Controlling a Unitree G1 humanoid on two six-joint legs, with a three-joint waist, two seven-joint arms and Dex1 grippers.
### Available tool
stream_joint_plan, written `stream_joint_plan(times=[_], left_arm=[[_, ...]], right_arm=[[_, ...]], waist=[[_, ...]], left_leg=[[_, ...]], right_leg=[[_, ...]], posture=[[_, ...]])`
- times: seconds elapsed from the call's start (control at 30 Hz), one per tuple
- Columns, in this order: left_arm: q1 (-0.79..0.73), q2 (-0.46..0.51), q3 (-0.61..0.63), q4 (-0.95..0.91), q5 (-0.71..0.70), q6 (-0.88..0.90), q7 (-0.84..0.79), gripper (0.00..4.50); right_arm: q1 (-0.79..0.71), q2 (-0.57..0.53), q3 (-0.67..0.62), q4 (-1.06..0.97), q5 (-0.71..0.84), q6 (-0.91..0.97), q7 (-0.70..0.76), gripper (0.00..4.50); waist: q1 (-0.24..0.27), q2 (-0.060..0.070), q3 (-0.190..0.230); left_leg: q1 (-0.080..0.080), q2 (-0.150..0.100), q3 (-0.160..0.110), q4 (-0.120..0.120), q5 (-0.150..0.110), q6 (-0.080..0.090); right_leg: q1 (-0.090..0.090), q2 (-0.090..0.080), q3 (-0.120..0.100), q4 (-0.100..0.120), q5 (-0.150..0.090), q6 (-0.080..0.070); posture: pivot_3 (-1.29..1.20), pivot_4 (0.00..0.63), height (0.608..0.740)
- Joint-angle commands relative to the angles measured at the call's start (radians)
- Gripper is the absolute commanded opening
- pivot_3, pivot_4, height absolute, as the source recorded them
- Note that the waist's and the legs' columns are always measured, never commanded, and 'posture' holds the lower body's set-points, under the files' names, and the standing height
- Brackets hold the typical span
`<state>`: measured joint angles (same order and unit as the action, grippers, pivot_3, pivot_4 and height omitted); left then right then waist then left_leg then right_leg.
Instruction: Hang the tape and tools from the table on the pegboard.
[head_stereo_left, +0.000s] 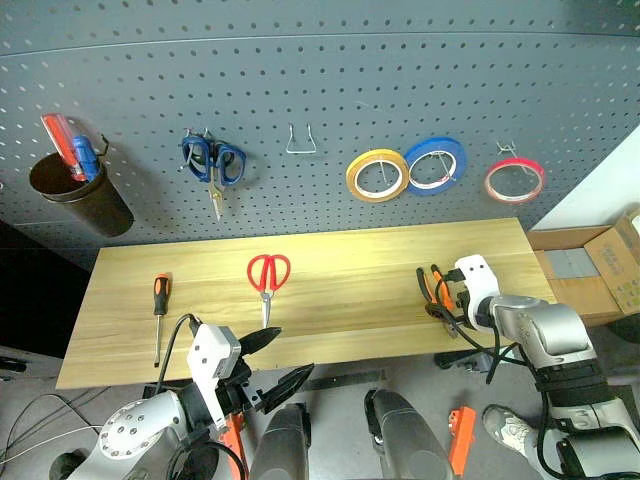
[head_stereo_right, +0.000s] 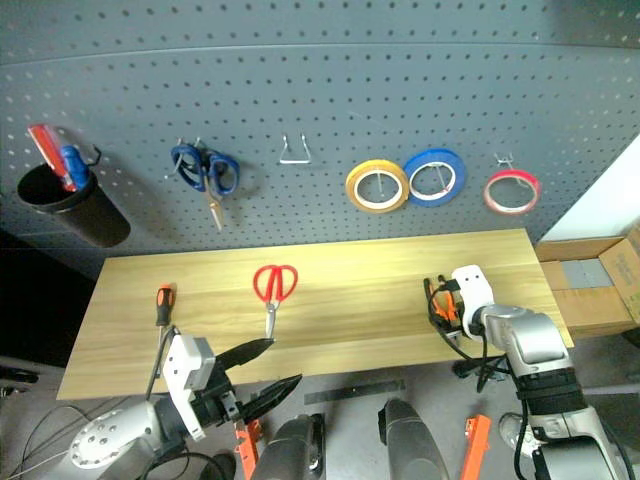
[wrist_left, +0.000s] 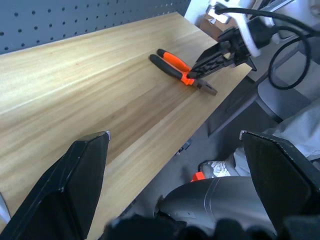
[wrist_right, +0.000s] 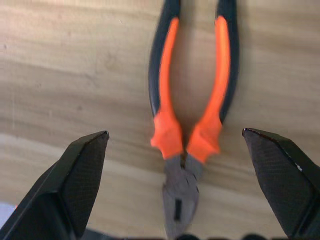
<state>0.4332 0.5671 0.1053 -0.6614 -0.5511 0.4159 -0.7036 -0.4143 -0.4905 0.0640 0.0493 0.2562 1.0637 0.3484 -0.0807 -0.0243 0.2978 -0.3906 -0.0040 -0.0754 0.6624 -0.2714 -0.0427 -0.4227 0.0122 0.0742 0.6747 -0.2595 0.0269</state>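
I expect the pliers (head_stereo_left: 441, 292) to catch on the wire hook and hang handles up when I lower them, because the orange grips (wrist_right: 168, 134) spread wider than their head.
The red tape (head_stereo_left: 515, 180) hangs on a hook at the right of the pegboard (head_stereo_left: 320, 70). On the table (head_stereo_left: 350, 260) lie the red-handled scissors (head_stereo_left: 268, 275), the screwdriver (head_stereo_left: 159, 300) at the left, and the pliers (head_stereo_left: 432, 290) at the right. My right gripper (wrist_right: 174, 133) is open and points down over the pliers (wrist_right: 192, 115), one finger on each side of the handles near the head. My left gripper (head_stereo_left: 295, 350) is open and empty, held off the table's front edge below the scissors.
Blue-handled scissors (head_stereo_left: 212, 160), a yellow tape ring (head_stereo_left: 377, 174) and a blue tape ring (head_stereo_left: 436, 165) hang on the pegboard, with a bare wire hook (head_stereo_left: 301, 140) between them. A black cup (head_stereo_left: 80, 190) with pens hangs far left. A cardboard box (head_stereo_left: 590, 265) stands right of the table.
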Motion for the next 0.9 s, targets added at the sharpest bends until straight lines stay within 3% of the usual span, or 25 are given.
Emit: stream_joint_plan(times=[0.03,0.47,0.53,0.6,0.7,0.83,0.9], left_arm=[[0.015,0.002,0.013,-0.045,-0.023,0.005,0.007,4.5],[0.022,0.003,0.02,-0.071,-0.036,0.021,0.025,4.5],[0.023,0.003,0.022,-0.075,-0.039,0.024,0.029,4.5],[0.026,0.002,0.023,-0.079,-0.041,0.026,0.033,4.5],[0.028,0.002,0.023,-0.078,-0.038,0.027,0.035,4.5],[0.024,0.002,0.026,-0.072,-0.037,0.026,0.04,4.5],[0.023,0.001,0.026,-0.072,-0.037,0.027,0.042,4.5]], right_arm=[[-0.016,0.01,0.011,0.011,-0.024,-0.019,-0.002,4.46],[-0.036,0.052,0.021,0.15,-0.114,-0.115,-0.025,4.46],[-0.037,0.057,0.014,0.159,-0.12,-0.127,-0.024,3.93],[-0.037,0.06,0.012,0.168,-0.128,-0.134,-0.021,3.93],[-0.038,0.061,0.016,0.178,-0.139,-0.136,-0.021,3.35],[-0.042,0.058,0.023,0.18,-0.151,-0.126,-0.021,2.09],[-0.045,0.054,0.029,0.181,-0.157,-0.116,-0.015,2.02]], waist=[[0.0,0.0,0.0],[0.001,-0.001,0.012],[0.001,-0.001,0.013],[0.001,-0.001,0.014],[0.001,-0.001,0.014],[0.003,-0.001,0.014],[0.003,-0.001,0.015]], left_leg=[[-0.001,0.0,-0.001,0.0,0.0,0.0],[-0.003,0.0,-0.003,0.0,0.0,0.0],[-0.003,0.0,-0.003,0.0,0.0,0.0],[-0.003,0.0,-0.003,0.0,0.0,0.0],[-0.003,0.0,-0.003,0.0,0.0,0.0],[-0.003,0.0,-0.004,0.0,0.0,0.0],[-0.003,0.0,-0.003,0.0,0.0,0.0]], right_leg=[[0.0,0.0,0.0,-0.001,0.0,0.0],[-0.001,-0.001,0.0,-0.002,0.0,0.0],[-0.001,-0.001,0.0,-0.002,0.0,0.0],[-0.001,-0.001,0.0,-0.003,0.0,0.0],[-0.001,-0.001,0.0,-0.003,0.0,0.0],[-0.001,-0.001,0.0,-0.003,0.0,0.0],[-0.001,-0.001,0.0,-0.003,0.0,0.0]], posture=[[-0.02,0.317,0.74],[0.0,0.326,0.74],[0.0,0.328,0.74],[0.0,0.331,0.74],[0.0,0.331,0.74],[0.0,0.331,0.74],[0.0,0.33,0.74]])
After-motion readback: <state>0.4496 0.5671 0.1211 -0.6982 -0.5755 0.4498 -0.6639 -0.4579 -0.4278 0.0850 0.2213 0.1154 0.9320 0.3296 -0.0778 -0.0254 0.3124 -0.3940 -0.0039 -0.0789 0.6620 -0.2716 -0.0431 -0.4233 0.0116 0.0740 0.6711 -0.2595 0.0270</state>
